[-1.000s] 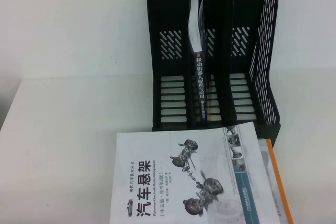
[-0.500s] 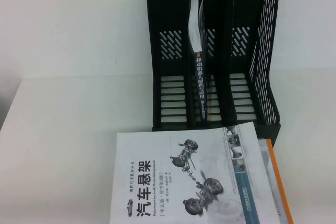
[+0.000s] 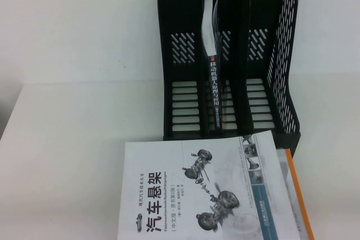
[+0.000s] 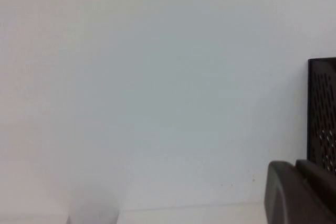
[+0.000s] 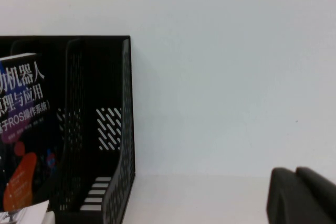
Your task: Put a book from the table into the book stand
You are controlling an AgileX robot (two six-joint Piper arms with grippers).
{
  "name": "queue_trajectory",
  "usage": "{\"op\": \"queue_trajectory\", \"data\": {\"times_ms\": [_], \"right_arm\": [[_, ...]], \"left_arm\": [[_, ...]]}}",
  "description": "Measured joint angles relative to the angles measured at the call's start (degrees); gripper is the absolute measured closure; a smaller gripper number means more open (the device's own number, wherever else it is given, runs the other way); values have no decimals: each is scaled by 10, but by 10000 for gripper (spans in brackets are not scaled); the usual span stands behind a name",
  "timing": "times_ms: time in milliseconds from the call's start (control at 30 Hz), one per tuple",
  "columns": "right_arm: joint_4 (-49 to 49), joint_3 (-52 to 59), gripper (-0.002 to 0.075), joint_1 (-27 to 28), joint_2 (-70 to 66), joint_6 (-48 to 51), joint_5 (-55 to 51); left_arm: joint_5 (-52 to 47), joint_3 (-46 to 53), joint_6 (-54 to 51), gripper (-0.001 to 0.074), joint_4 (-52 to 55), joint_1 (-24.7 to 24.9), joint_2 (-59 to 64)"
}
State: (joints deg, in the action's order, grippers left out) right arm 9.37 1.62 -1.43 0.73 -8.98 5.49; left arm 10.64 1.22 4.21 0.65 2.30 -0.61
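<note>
The large white book lies flat across the orange-edged book, so the robot's right gripper should push the large book's edge toward the left gripper before the lift.
The large white book with a bold black title and grey suspension pictures lies flat on the white table, just in front of the black three-slot book stand. The stand's left and right slots are empty. Neither gripper shows in the high view. My left gripper is shut and empty, off to the stand's left side. My right gripper is shut and empty, off to the stand's right side.
A dark-spined book with red and white characters stands in the stand's middle slot; its cover shows in the right wrist view. An orange-edged white book lies under the large book's right side.
</note>
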Motion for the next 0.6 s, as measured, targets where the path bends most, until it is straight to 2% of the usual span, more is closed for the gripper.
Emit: {"op": "queue_trajectory", "data": {"times_ms": [400, 600], "right_arm": [[0, 0, 721, 0, 0, -1, 1], [0, 0, 721, 0, 0, 1, 71]], "left_arm": [[9, 0, 0, 737, 0, 0, 0], [117, 0, 0, 737, 0, 0, 0]]}}
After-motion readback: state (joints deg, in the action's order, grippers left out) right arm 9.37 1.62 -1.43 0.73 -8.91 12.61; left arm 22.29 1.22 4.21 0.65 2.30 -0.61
